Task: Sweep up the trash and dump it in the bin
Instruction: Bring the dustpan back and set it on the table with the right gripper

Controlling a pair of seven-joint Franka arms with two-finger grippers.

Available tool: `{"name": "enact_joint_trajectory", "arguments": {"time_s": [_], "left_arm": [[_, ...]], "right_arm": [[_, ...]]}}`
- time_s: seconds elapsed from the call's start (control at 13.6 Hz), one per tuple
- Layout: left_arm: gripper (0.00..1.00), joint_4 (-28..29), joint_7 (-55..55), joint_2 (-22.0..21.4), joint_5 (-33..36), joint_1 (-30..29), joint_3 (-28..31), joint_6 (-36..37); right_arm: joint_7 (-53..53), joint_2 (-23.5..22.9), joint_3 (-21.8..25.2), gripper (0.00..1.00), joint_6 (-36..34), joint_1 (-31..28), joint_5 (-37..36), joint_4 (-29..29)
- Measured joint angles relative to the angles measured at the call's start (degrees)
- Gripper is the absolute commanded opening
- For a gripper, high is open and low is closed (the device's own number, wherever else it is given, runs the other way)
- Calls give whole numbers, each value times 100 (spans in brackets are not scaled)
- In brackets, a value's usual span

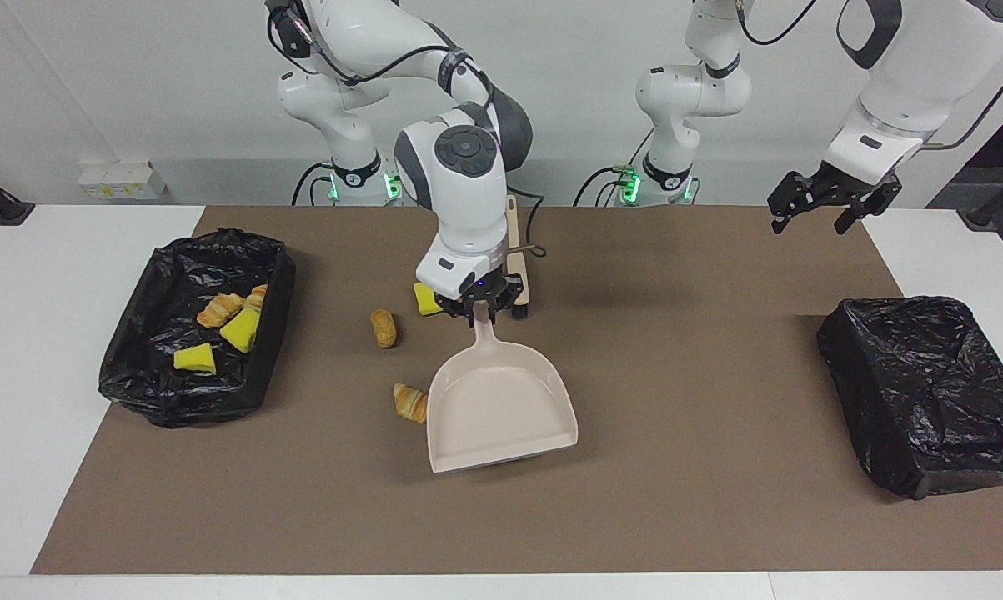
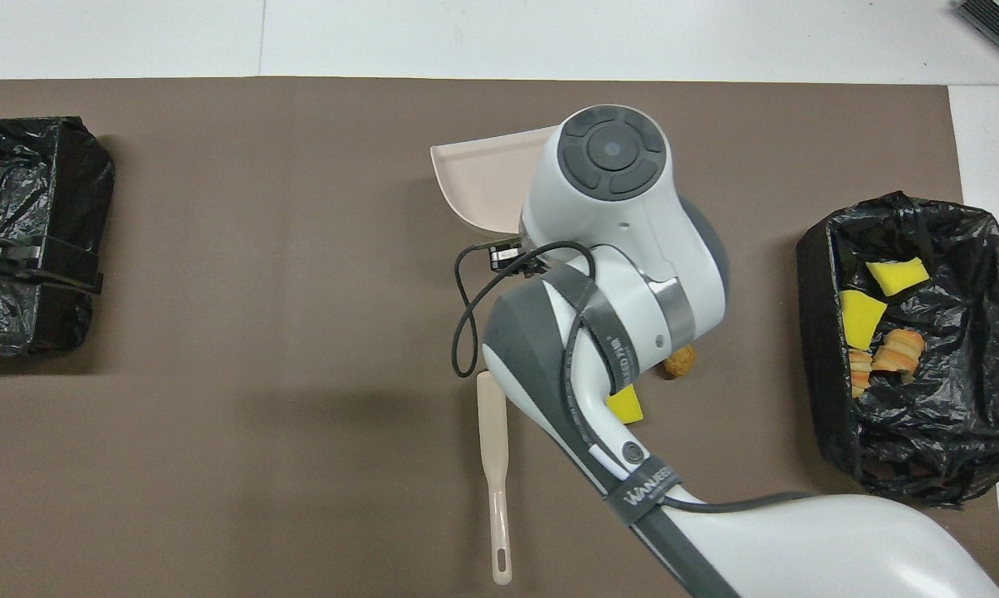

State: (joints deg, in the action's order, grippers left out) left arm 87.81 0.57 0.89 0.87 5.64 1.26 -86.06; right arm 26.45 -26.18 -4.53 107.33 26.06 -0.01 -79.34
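My right gripper should carry on moving the beige dustpan clear of the croissant bit [image 1: 409,402] and release there, as open mat [image 1: 589,405] lies beside the dustpan toward my left gripper.
My right gripper [image 1: 479,310] is shut on the handle of the beige dustpan [image 1: 501,408], which sits mid-mat with its mouth turned away from the robots; part of it shows in the overhead view [image 2: 474,178]. Three trash pieces lie on the mat: a yellow sponge chunk [image 1: 425,298] [image 2: 625,405], a bread bit [image 1: 383,327] [image 2: 680,360] and a croissant bit [image 1: 410,402] against the dustpan's side. The black-lined bin [image 1: 272,333] [image 2: 815,274] at the right arm's end holds two sponge chunks and two croissant bits. My left gripper [image 1: 811,218] is open and waits, raised, at its own end.
A beige brush lies on the mat nearer to the robots than the dustpan [image 1: 518,258] [image 2: 493,465], its head beside the right arm. A second black-bagged bin [image 1: 926,392] [image 2: 26,241] stands at the left arm's end.
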Motion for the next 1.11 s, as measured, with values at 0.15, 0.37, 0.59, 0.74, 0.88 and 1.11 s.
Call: {"name": "enact_joint_trajectory", "arguments": {"time_s": [0.15, 0.37, 0.59, 0.74, 0.88, 1.11], "left_arm": [[100, -17, 0, -30, -1, 0, -8, 0], [100, -47, -106, -96, -141, -3, 15, -14], [100, -43, -184, -102, -209, -3, 5, -26], [100, -34, -186, -71, -221, -2, -12, -29], [100, -3, -186, -16, -227, 0, -24, -100], [100, 339, -184, 15, -239, 31, -113, -585]], "right_arm": [[680, -293, 1, 0, 429, 251, 131, 22], [893, -644, 6, 0, 685, 462, 138, 30], [893, -723, 36, 0, 840, 456, 129, 20], [893, -741, 43, 0, 858, 455, 129, 16], [893, -745, 43, 0, 859, 455, 129, 12], [893, -750, 44, 0, 859, 455, 131, 9]]}}
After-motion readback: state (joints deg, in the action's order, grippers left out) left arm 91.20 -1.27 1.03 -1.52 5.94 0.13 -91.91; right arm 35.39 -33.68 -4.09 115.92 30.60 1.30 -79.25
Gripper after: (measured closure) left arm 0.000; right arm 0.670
